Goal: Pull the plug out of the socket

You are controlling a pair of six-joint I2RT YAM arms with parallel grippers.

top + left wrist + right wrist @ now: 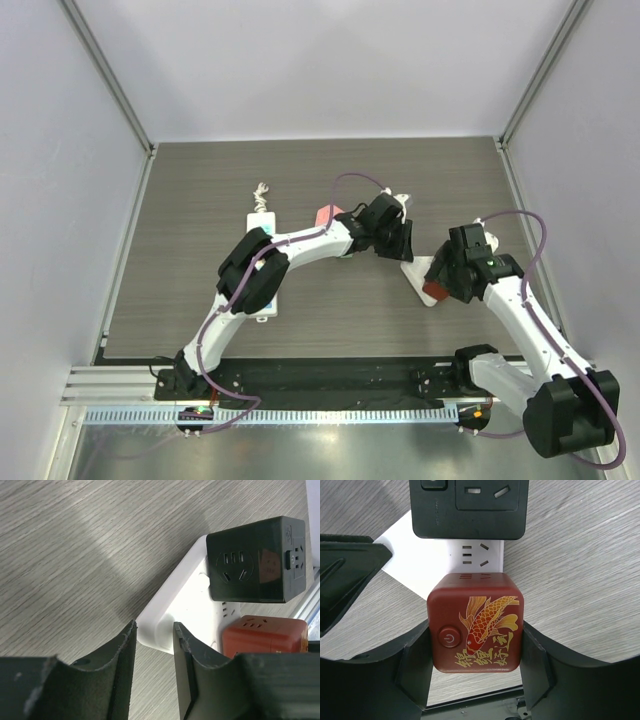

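My left gripper should open and grip deeper across the white socket adapter's thick edge (158, 609) before my right gripper pulls, because my left gripper's fingers only reach the white socket adapter's rounded corner (154, 633).
The plug is a red cube (477, 630) with a gold fish printed on it, seated in the white socket adapter (420, 565). My right gripper (475, 630) is shut on the cube, one finger against each side. In the top view the red plug (433, 293) shows just under the right gripper (441, 280). My left gripper (155, 625) is closed, its tips on the rounded corner of the white socket adapter (185, 595), with only that corner between them. From the left wrist the red plug (265, 635) sits at the lower right.
A black cube adapter (255, 560) is plugged into the same white socket adapter beside the red one. A white power strip (262, 290) with a cord (262, 190) lies under the left arm. A pink object (325, 213) lies nearby.
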